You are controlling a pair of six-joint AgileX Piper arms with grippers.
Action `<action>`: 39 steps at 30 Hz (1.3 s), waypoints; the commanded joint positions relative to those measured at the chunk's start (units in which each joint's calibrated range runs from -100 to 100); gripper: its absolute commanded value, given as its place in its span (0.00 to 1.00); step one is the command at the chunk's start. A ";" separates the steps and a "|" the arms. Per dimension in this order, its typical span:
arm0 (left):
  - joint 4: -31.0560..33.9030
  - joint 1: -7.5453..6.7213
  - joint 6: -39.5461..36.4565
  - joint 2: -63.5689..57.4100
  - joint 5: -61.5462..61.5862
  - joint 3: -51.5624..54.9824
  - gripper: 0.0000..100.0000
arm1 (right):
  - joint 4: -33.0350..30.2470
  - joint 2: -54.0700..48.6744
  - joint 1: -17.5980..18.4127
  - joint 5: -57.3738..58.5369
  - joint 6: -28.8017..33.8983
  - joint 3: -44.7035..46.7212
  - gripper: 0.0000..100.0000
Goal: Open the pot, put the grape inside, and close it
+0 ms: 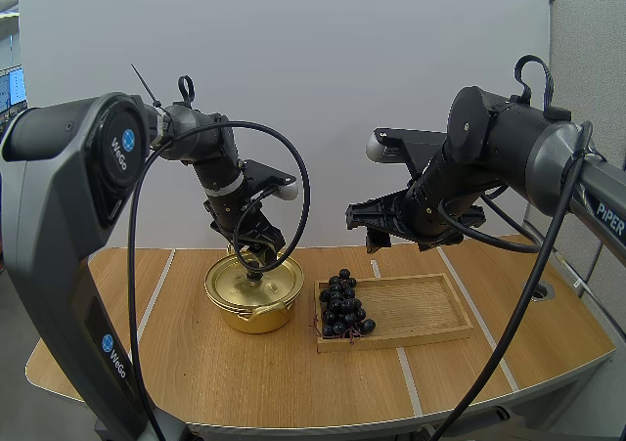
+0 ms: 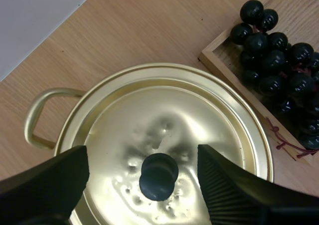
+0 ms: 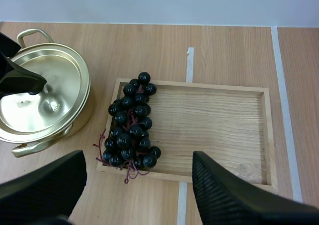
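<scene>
I expect the lid [image 1: 233,286] to come clean off and the pot to stay standing when I lift the black knob, because the handle [image 1: 264,312] is joined to the pot below the lid's rim.
A gold pot [image 1: 252,294] [image 3: 47,103] stands on the table with its lid [image 2: 164,135] on. My left gripper [image 1: 256,262] [image 2: 144,177] is open just above the lid, its fingers either side of the black knob [image 2: 158,176] without touching it. A bunch of dark grapes [image 1: 344,304] [image 2: 279,68] [image 3: 133,120] lies at the left end of the wooden tray [image 1: 421,309] [image 3: 214,125], right of the pot. My right gripper [image 1: 377,228] [image 3: 139,185] hangs open high over the tray, holding nothing.
Strips of white tape [image 1: 381,270] [image 3: 188,65] cross the wooden table. The tray's right part [image 3: 224,130] is bare wood. The table's curved front edge [image 1: 323,423] runs close below the tray.
</scene>
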 commanded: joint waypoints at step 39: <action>5.10 -0.23 -4.36 2.24 3.20 -0.74 0.00 | 0.48 -0.37 -0.16 -0.26 -0.05 -0.43 1.00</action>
